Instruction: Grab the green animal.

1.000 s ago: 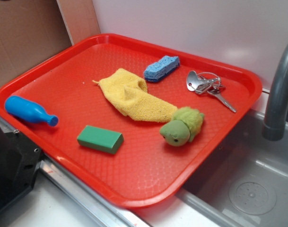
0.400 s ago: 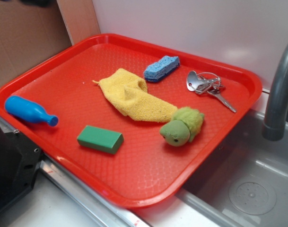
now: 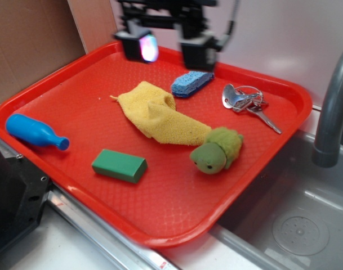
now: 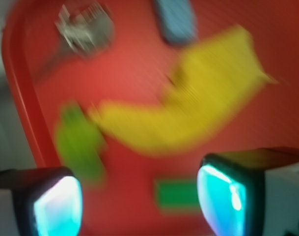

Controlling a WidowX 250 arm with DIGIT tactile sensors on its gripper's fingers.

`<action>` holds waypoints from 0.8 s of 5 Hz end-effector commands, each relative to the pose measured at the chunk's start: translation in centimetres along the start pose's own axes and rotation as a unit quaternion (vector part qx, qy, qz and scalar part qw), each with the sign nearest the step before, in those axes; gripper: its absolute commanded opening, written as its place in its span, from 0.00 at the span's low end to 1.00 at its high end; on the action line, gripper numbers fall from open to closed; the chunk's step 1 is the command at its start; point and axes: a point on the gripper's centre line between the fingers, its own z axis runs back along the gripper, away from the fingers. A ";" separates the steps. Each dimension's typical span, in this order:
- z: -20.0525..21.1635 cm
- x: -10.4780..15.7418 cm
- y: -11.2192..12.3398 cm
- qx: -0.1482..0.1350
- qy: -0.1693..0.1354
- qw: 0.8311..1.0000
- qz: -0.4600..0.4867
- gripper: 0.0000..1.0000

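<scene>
I can see the green animal (image 4: 81, 143) in line with one finger of my open gripper. I need to centre the gap over its fuzzy body (image 3: 225, 142) before I go down.
The green animal (image 3: 217, 151) is a light-green plush turtle lying on the red tray (image 3: 171, 216), right of centre, its head toward the front; in the blurred wrist view the green animal (image 4: 78, 142) appears at lower left. My gripper (image 3: 168, 49) hangs high over the tray's far edge, well behind the turtle and apart from it. It is open, with nothing between its glowing fingers (image 4: 58, 206), and in the wrist view the gripper (image 4: 139, 204) frames the tray with the green block on it.
On the tray lie a yellow cloth (image 3: 157, 115), a blue sponge (image 3: 192, 80), keys (image 3: 244, 101), a dark green block (image 3: 119, 165) and a blue bottle-shaped toy (image 3: 35, 132). A sink (image 3: 301, 225) with a grey faucet (image 3: 334, 107) sits at right. Cardboard wall stands at left.
My gripper has come into the exterior view at the top, over the tray's far edge; earlier it was out of frame. The objects on the tray have not moved.
</scene>
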 end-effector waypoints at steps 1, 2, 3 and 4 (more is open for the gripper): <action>-4.6 3.6 -2.1 0.002 0.025 0.999 -0.030 1.00; -4.9 1.7 -1.3 -0.005 0.006 0.999 -0.042 1.00; -4.6 0.0 -0.3 -0.025 -0.013 0.998 -0.055 1.00; -2.8 -1.6 0.2 -0.050 -0.030 0.996 -0.065 1.00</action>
